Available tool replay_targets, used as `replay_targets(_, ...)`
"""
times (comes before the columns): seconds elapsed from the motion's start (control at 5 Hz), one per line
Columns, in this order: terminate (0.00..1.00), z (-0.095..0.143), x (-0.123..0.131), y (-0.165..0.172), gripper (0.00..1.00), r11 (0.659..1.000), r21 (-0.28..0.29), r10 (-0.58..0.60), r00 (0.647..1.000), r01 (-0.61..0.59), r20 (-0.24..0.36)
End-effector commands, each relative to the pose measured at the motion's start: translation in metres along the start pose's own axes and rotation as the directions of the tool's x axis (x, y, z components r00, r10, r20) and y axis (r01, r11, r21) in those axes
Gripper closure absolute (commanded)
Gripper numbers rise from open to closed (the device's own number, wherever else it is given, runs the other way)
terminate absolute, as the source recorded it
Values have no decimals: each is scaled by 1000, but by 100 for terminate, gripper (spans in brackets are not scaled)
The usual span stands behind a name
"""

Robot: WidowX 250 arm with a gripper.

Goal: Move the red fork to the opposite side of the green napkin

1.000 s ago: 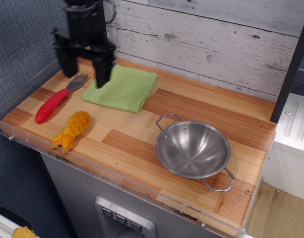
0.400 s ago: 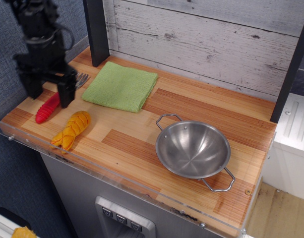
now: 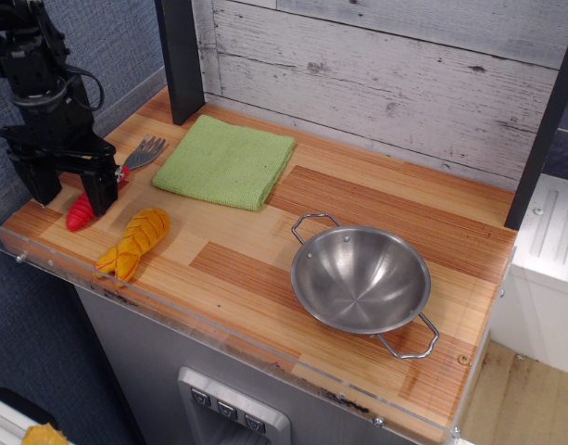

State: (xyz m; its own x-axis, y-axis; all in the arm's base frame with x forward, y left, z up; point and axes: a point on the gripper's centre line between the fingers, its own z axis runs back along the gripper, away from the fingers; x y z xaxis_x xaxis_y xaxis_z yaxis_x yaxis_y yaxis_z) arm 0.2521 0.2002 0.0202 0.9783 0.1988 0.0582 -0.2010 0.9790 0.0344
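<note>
I expect the bowl (image 3: 360, 280) to turn in place when I put the red fork between them, because the steel bowl's handle (image 3: 311, 222) points toward the green napkin.
The red fork (image 3: 82, 211) lies on the wooden counter left of the green napkin (image 3: 226, 160), its grey tines (image 3: 145, 150) pointing toward the napkin's left edge. My black gripper (image 3: 72, 193) hangs open over the fork's red handle, one finger (image 3: 102, 185) on the near side and one on the far left. The fingers straddle the handle and hide its middle. Whether they touch the fork cannot be told. The napkin lies flat near the back wall.
An orange-yellow ridged plush piece (image 3: 135, 242) lies just in front of the fork. A steel bowl (image 3: 359, 280) with two handles sits at the right. A dark post (image 3: 182, 57) stands behind the napkin. A clear plastic lip (image 3: 219, 324) runs along the front edge.
My gripper has moved from above the fork's tines near the napkin to the left and down, and now sits low over the fork's handle. The fork has not moved.
</note>
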Motion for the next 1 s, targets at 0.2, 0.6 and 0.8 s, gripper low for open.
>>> replay_targets(0.2,0,-3,7,1,0,1000,3,-2,1000,2,18)
replay_targets(0.6,0,12,10,-13,100,1000,5,2,1000,-2,13)
replay_targets(0.8,0,42,8,-19,100,998,-38,56,998,-54,43)
